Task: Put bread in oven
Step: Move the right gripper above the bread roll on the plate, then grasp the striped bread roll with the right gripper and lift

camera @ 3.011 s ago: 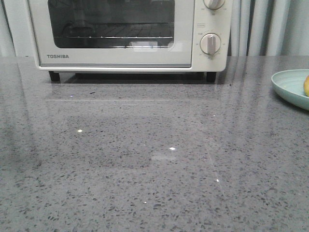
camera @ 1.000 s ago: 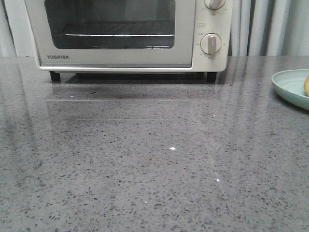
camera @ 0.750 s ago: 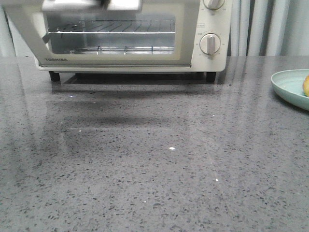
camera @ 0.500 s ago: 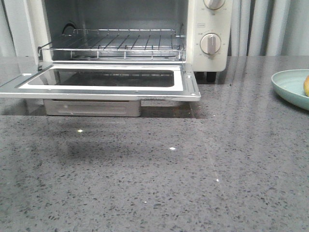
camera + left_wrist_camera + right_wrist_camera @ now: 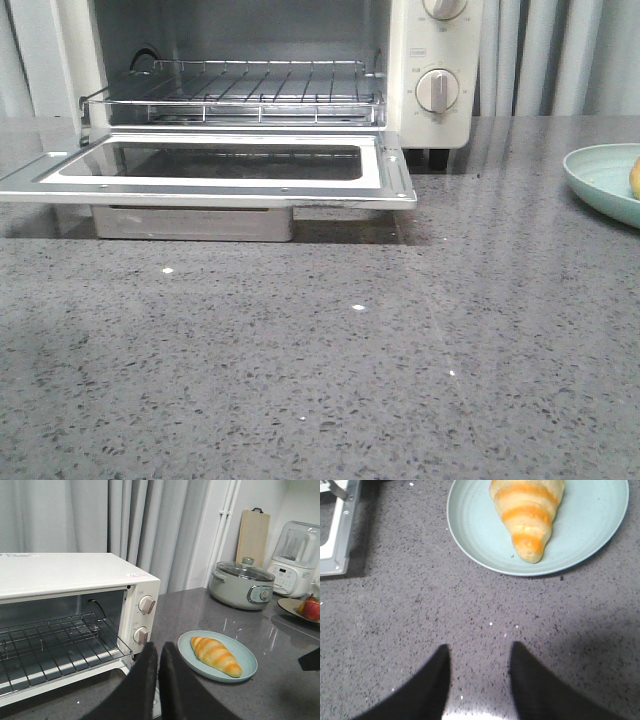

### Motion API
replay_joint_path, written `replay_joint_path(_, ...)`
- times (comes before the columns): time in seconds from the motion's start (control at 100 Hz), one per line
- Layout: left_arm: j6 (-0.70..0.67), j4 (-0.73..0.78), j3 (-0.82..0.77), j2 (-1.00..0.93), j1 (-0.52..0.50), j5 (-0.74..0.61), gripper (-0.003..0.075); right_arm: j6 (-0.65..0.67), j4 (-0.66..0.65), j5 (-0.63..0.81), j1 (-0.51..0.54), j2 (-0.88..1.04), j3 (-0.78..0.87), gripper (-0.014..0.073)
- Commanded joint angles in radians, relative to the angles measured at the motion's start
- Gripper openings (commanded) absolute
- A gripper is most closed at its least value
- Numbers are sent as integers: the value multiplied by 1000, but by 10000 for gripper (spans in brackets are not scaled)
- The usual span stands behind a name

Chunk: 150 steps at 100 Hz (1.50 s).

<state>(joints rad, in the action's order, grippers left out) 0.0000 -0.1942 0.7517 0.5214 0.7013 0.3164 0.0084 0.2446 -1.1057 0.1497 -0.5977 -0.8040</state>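
Puffy, rounded folds (image 5: 529,513) go across the bread, so the striped roll (image 5: 528,526) will squeeze in at its middle when the robot lifts it, and then puff back out.
The cream-white oven (image 5: 430,60) stands at the back of the counter with its glass door (image 5: 215,168) folded down flat and the wire rack (image 5: 240,85) bare. It also shows in the left wrist view (image 5: 75,575). The bread (image 5: 216,654), a golden-brown striped roll, lies on a pale blue plate (image 5: 244,670) to the right of the oven. In the front view only a sliver of it (image 5: 634,178) shows. My left gripper (image 5: 158,652) is shut and empty, above the door's right corner. My right gripper (image 5: 479,652) is open over bare counter, short of the bread (image 5: 527,515).
The plate (image 5: 600,180) sits on the counter beside the oven. Behind it stand a grey-green cooker (image 5: 242,586), a wooden board (image 5: 252,537), a white blender (image 5: 296,557) and a dish with an apple (image 5: 311,608). Curtains hang behind the oven.
The oven door was closed three seconds ago, then swung down and now lies fully open. Since half a second ago nothing has moved.
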Motion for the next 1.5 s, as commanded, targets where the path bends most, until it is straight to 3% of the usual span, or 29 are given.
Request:
replay_joint_path(0.0,0,0,26,-35,7,-31,-22,-8,14,102,7,-63,-31,414)
replay_joint_path(0.24,0,9,26,-79,7,31,-22,-49,14,261,7,-238,-41,421)
replay_joint_path(0.58,0,9,26,-82,7,55,-22,-91,14,306,7,-559,-224,419)
replay_joint_path(0.77,0,9,26,-82,7,57,-22,-91,-36,302,7,-693,-312,370)
replay_joint_path(1.04,0,9,26,-82,7,57,-22,-91,-108,307,7,-789,-331,358)
replay_joint_path(1.491,0,9,26,-82,7,57,-22,-91,-123,292,7,-888,-331,357)
